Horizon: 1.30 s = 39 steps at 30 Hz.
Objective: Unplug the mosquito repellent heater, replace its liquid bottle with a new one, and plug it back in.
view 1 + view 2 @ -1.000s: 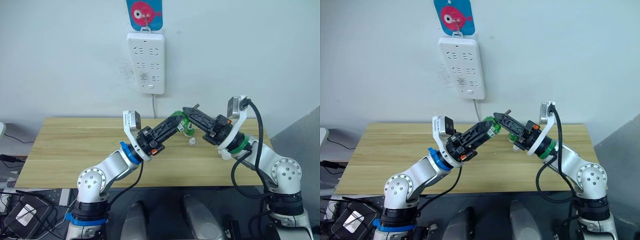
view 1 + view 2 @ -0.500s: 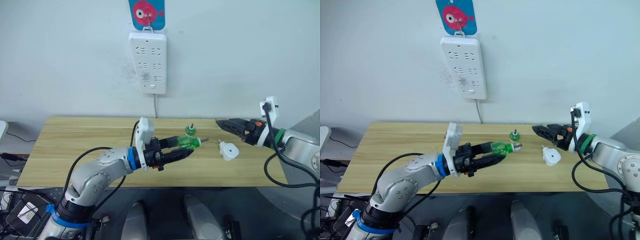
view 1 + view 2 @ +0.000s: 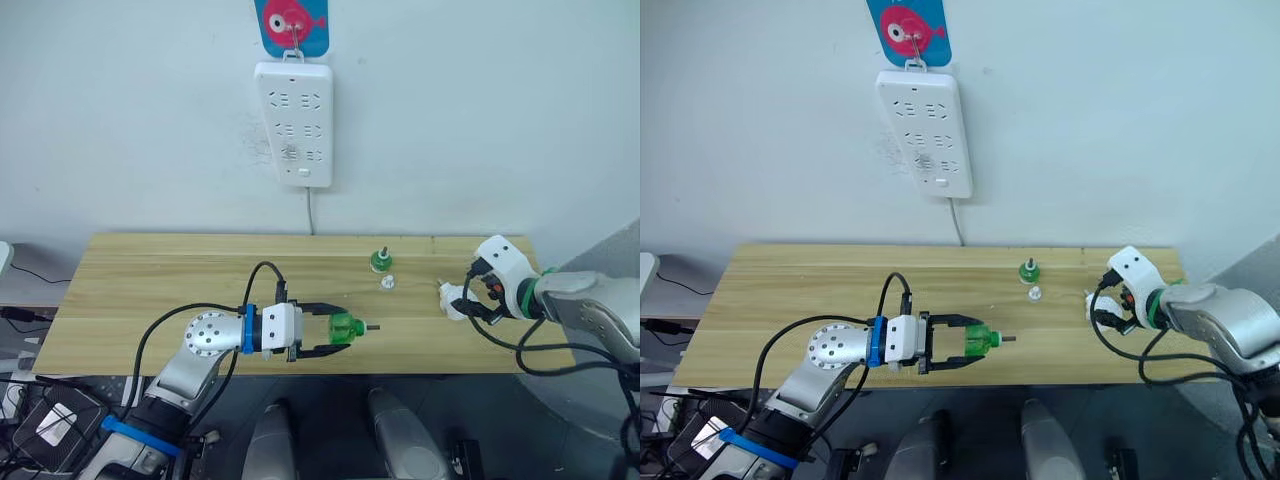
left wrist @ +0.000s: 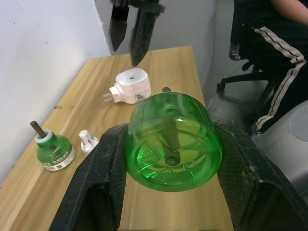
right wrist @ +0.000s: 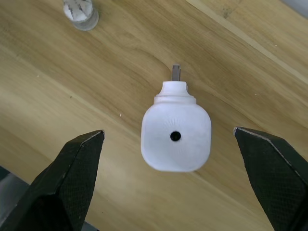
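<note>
The heater's vent hole (image 5: 175,136) points up, so I expect the heater's bottle opening to be hidden on the heater's bottom side when I lift it.
My left gripper (image 3: 343,330) is shut on its liquid bottle (image 4: 171,139), a clear-green bottle held on its side low over the table's front edge, its thin dark stem pointing right. The mosquito repellent heater (image 5: 175,137) lies on the table at the right, vent hole up, one prong showing. My right gripper (image 5: 168,132) hangs open just above it, one finger on each side, not touching. The old one (image 3: 380,262), a green bottle with a pale collar and short dark stem, stands upright at the table's middle back.
A small white cap (image 3: 386,283) lies just in front of the standing bottle. The long white power strip (image 3: 295,125) hangs on the wall above the wooden table (image 3: 150,290), its cord running down behind. A seated person (image 4: 274,29) is beyond the table's right end.
The two grippers were together at mid-table a second ago. The left one has drawn back to the front edge with the bottle. The right one has opened, and the heater now lies under it.
</note>
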Tool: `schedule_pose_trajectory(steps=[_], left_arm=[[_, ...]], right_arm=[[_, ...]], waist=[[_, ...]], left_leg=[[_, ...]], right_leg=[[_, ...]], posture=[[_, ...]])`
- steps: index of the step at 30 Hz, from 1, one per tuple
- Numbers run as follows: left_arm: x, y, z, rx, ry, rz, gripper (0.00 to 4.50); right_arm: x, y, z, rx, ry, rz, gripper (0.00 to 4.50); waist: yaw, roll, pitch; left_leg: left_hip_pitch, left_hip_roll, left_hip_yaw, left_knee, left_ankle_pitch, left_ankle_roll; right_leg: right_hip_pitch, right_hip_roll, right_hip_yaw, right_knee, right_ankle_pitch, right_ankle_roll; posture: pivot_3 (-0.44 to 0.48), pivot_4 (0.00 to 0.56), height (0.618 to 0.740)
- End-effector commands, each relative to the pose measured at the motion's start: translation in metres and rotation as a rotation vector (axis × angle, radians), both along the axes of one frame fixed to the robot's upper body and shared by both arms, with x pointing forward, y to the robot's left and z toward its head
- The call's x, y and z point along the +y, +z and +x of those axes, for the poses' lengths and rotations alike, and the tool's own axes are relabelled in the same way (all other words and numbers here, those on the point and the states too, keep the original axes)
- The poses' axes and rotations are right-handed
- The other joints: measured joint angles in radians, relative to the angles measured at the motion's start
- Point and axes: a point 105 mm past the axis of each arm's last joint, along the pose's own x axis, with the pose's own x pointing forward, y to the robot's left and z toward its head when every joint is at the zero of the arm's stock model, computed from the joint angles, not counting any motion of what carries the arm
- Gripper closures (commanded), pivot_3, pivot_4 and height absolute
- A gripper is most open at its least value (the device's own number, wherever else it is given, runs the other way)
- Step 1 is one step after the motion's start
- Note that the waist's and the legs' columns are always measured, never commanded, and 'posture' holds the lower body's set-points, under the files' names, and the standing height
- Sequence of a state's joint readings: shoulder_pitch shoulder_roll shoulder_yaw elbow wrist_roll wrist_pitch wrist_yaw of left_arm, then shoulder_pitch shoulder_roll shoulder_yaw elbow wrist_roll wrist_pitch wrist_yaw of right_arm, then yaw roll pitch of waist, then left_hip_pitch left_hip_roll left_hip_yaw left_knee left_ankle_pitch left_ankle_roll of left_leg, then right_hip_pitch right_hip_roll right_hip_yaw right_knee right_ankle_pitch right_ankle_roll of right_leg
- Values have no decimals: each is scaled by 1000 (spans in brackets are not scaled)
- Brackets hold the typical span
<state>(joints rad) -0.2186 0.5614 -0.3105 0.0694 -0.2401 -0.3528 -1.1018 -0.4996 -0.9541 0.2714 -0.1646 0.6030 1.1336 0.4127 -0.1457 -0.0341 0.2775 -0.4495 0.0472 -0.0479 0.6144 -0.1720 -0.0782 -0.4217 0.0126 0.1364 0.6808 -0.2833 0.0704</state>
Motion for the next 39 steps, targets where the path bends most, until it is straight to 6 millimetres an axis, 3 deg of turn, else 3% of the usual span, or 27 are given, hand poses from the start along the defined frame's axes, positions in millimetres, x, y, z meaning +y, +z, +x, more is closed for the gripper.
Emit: schedule_pose_trajectory(steps=[1, 7, 25, 28, 31, 35, 39], left_arm=[[-5, 5, -6, -20, -18, -19, 2221], [-7, 4, -8, -9, -5, -21, 2221], [-10, 8, -9, -3, 8, -31, 2221], [-10, 8, -9, -2, 7, -30, 2221], [-11, 8, -9, 1, 7, -30, 2221], [-8, 7, -7, 23, 15, -27, 2221], [0, 11, 1, 113, 55, -37, 2221]], right_arm=[[-6, -8, 2, 57, -24, -21, 0], [-11, -18, 16, 76, -20, -71, 0], [-13, -40, 32, 147, -18, -48, 0], [-11, -43, 32, 156, -9, -45, 613], [-10, -44, 33, 151, -11, -37, 1543], [-10, -39, 28, 140, 0, -8, 1543], [-14, -18, 21, 92, 14, 57, 1543]], waist=[[1, 0, 0], [3, 0, 0], [3, 1, 1], [3, 1, 1], [2, 1, 1], [3, 1, 1], [3, 1, 1]], left_leg=[[0, 0, 0, 0, 0, 0], [0, 0, -1, 0, 0, 0], [0, 0, -5, 0, 0, 0], [0, 0, -6, 0, 0, 0], [0, 0, -6, 0, 0, 0], [0, 0, -6, 0, 0, 0], [0, 0, -7, 0, 0, 0]], right_leg=[[0, 0, 0, 0, 0, 0], [1, 0, -1, 0, 0, -1], [2, 0, -6, 1, 2, -4], [2, 0, -7, 1, 2, -4], [2, 0, -7, 1, 2, -4], [2, 0, -7, 1, 2, -4], [2, 0, -9, 2, 3, -4]], posture=[[-218, 276, 736], [-195, 276, 736], [-181, 275, 736], [-181, 275, 736], [-187, 272, 736], [-201, 261, 736], [-214, 251, 736]])
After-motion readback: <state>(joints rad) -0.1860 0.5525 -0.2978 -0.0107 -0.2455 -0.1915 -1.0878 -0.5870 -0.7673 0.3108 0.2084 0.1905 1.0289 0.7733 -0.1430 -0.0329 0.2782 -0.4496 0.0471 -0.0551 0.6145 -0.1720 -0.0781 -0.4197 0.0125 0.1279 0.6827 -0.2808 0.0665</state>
